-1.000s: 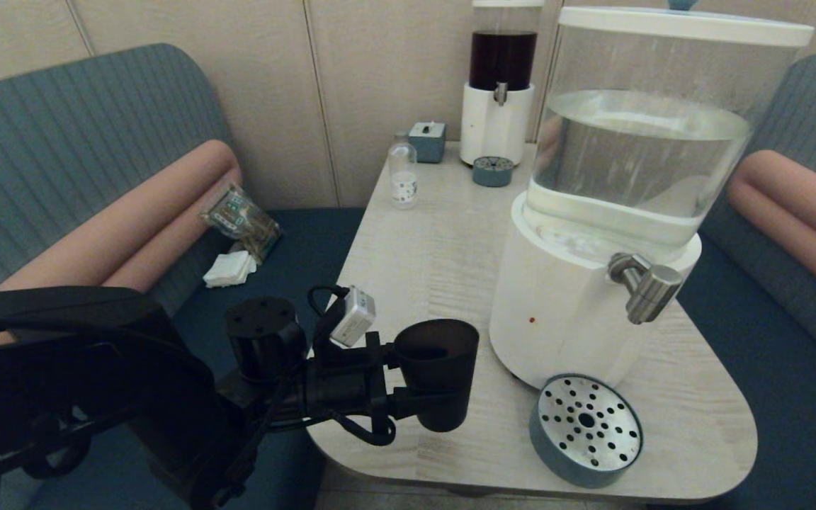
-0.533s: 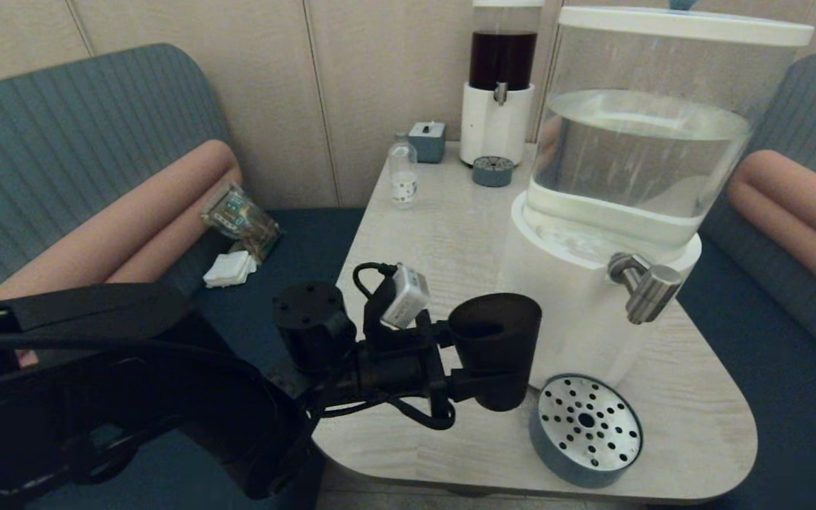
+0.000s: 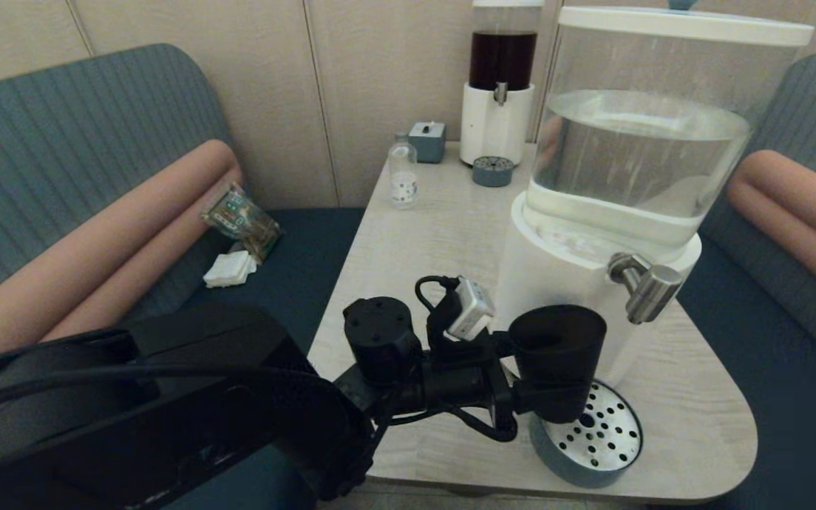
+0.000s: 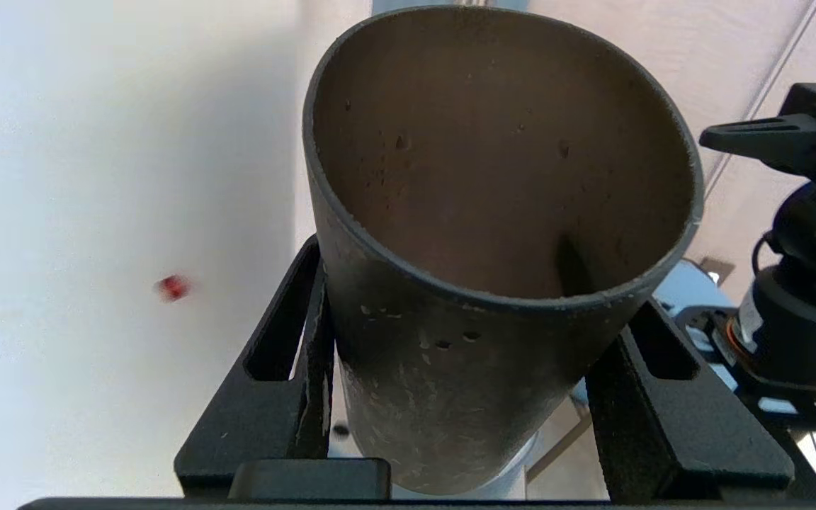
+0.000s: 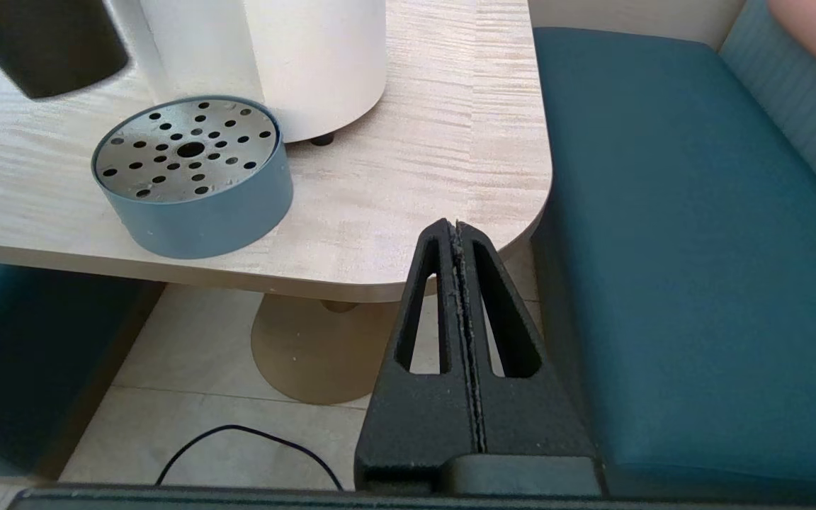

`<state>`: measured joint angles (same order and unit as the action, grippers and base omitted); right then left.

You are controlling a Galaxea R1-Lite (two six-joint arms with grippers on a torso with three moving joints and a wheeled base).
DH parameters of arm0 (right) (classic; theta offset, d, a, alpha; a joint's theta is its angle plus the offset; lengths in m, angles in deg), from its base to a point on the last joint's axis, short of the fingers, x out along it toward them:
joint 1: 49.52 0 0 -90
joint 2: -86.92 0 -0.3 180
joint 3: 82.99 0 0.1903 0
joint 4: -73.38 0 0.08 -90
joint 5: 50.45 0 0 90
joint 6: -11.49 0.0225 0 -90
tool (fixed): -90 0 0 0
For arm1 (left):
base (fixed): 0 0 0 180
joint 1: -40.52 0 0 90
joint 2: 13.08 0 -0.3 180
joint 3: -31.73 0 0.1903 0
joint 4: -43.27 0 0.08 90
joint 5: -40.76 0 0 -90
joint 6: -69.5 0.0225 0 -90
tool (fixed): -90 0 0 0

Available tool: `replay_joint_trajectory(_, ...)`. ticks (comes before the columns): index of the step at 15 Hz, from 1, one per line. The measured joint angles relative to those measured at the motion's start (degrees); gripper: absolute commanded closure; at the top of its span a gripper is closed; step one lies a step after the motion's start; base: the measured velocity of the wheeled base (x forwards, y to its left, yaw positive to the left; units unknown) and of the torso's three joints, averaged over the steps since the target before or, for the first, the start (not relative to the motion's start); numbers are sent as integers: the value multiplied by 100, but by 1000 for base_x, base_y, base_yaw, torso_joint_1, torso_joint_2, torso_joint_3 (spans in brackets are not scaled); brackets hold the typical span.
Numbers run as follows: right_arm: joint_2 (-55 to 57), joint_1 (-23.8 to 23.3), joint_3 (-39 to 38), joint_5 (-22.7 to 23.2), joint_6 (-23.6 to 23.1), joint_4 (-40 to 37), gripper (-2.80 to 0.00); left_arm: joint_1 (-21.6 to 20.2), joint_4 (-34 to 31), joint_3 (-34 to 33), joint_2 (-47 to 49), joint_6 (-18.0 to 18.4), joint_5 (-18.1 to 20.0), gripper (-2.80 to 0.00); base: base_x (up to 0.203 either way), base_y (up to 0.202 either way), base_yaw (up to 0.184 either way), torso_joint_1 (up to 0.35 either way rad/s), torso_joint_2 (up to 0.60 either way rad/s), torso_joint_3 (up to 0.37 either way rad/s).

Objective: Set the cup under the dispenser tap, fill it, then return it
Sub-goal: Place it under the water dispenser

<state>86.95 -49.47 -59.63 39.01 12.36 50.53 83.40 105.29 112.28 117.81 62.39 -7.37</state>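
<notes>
I should go on moving the dark cup down over the drip tray (image 3: 602, 431) with my left gripper until the cup rests there, because it hangs upright with its rim (image 3: 559, 324) below the dispenser tap.
The dark tapered cup (image 3: 557, 350) hangs upright and empty in my left gripper (image 3: 553, 397), which is shut on its lower wall. In the left wrist view both black fingers (image 4: 287, 368) press the sides of the cup (image 4: 500, 212). The cup is over the left edge of the round perforated drip tray (image 3: 596, 435), a little left of and below the brushed-steel dispenser tap (image 3: 647, 285), and close to the dispenser's white base (image 3: 557, 283). My right gripper (image 5: 457, 234) is shut on nothing, low off the table's near right corner.
At the table's far end stand a slimmer dark-liquid dispenser (image 3: 500, 92), its small tray (image 3: 493, 171), a clear labelled bottle (image 3: 403, 173) and a grey-blue box (image 3: 427, 140). Teal benches flank the table (image 3: 436, 248). A snack packet (image 3: 241, 219) and napkins (image 3: 229, 269) lie on the left bench.
My left arm has carried the cup to the right, from the table's near left part to over the drip tray's left edge, close to the tap.
</notes>
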Motion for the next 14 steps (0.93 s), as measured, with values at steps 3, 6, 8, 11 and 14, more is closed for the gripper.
replay_joint_trajectory(3,0,0,0,2,0,1,0,126,23,254,252,-60,-114,0,0,0,0,0,0,0)
replay_joint_trajectory(6,0,0,0,2,0,1,0,225,75,479,470,-160,-185,0,0,0,0,0,0,0)
replay_joint_trajectory(8,0,-2,0,2,0,1,0,274,88,529,577,-163,-183,0,0,0,0,0,0,0)
replay_joint_trajectory(11,0,-2,0,2,0,0,0,309,86,604,722,-165,-193,0,0,0,0,0,0,0)
replay_joint_trajectory(14,0,-2,0,2,-2,-2,0,318,83,739,839,-168,-195,0,0,0,0,0,0,0)
